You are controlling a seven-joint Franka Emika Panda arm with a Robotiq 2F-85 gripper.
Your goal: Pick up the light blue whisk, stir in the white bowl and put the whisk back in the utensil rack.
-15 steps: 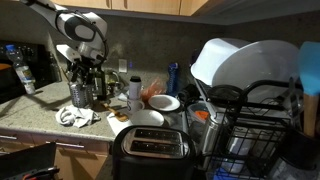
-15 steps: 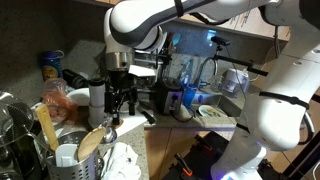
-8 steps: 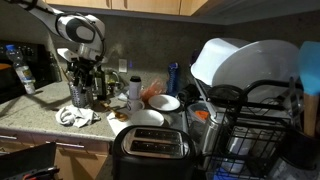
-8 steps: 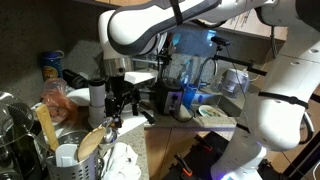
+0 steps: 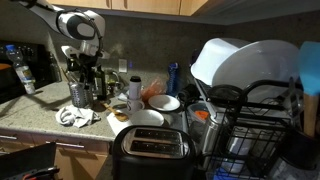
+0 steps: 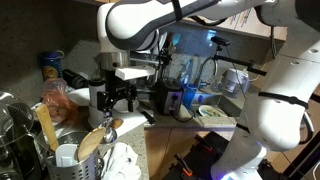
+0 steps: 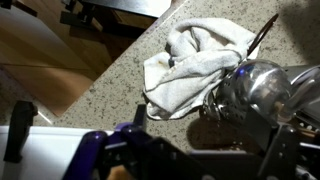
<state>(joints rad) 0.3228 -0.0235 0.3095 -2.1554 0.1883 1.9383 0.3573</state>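
Observation:
My gripper is facing the upright utensil handles (image 6: 96, 139) with its fingers spread and open space ahead. I go on moving toward the utensil rack (image 6: 82, 162) until the fingers are on both sides of a handle, before closing them.
The utensil rack (image 5: 78, 94) is a silvery mesh cylinder on the counter at the left, with wooden and metal utensils sticking up out of it. It also shows in the wrist view (image 7: 256, 88) at the right. I cannot pick out the light blue whisk among the handles. My gripper (image 5: 85, 68) hangs just above the handles, and the jaws look spread and empty in an exterior view (image 6: 117, 100) and in the wrist view (image 7: 205, 140). The white bowl (image 5: 166, 102) sits to the right of the rack.
A crumpled white towel (image 7: 195, 58) lies by the rack near the counter's front edge. Bottles (image 5: 134, 90) stand beside the rack. A white plate (image 5: 140, 119), a toaster (image 5: 150, 148) and a black dish rack (image 5: 255, 115) with large white dishes fill the right.
My gripper has risen a little above the utensil rack and shifted slightly sideways. Nothing else has moved.

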